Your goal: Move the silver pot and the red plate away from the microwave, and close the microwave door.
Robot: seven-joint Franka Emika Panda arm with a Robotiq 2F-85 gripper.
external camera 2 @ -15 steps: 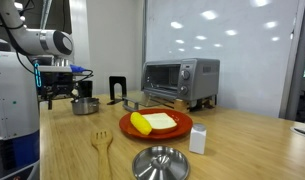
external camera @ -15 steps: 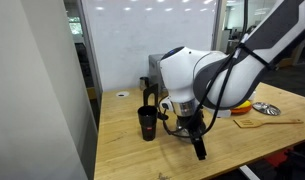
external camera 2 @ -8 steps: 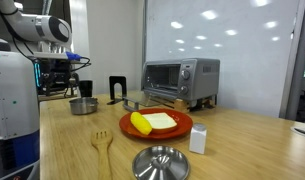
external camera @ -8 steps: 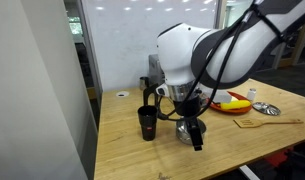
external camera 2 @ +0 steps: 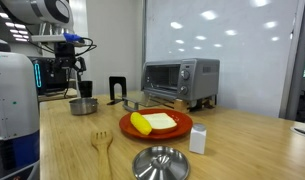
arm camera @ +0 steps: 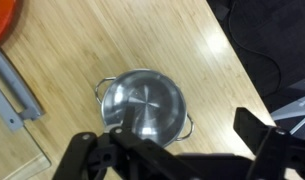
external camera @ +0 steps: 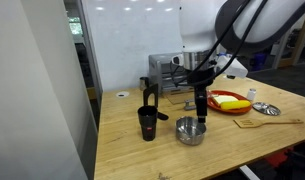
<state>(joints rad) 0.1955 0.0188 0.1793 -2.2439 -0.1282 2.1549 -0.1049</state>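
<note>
I should go toward the red plate (external camera: 229, 102) next until my gripper is above its rim, because the silver pot (external camera: 190, 130) is standing away from the microwave and clear of my fingers.
The silver pot (external camera: 190, 132) stands on the wooden table, away from the microwave (external camera: 177, 72); it also shows in an exterior view (external camera 2: 84, 104) and from above in the wrist view (arm camera: 144, 105). My gripper (external camera: 200, 106) hangs above the pot, open and empty, with its fingers clear of the rim (arm camera: 172, 150); it shows in an exterior view (external camera 2: 68, 76) too. The red plate (external camera 2: 155, 125) holds yellow food and lies in front of the microwave (external camera 2: 180, 80). The microwave door (external camera 2: 157, 101) hangs open.
A black mug (external camera: 147, 123) stands next to the pot. A silver lid (external camera 2: 159, 163), a wooden fork (external camera 2: 102, 145) and a white shaker (external camera 2: 198, 138) lie near the plate. A black holder (external camera 2: 117, 90) stands beside the microwave. The table edge is close behind the pot.
My gripper was down at the pot and has risen straight up off it. The pot stays on the table where it was.
</note>
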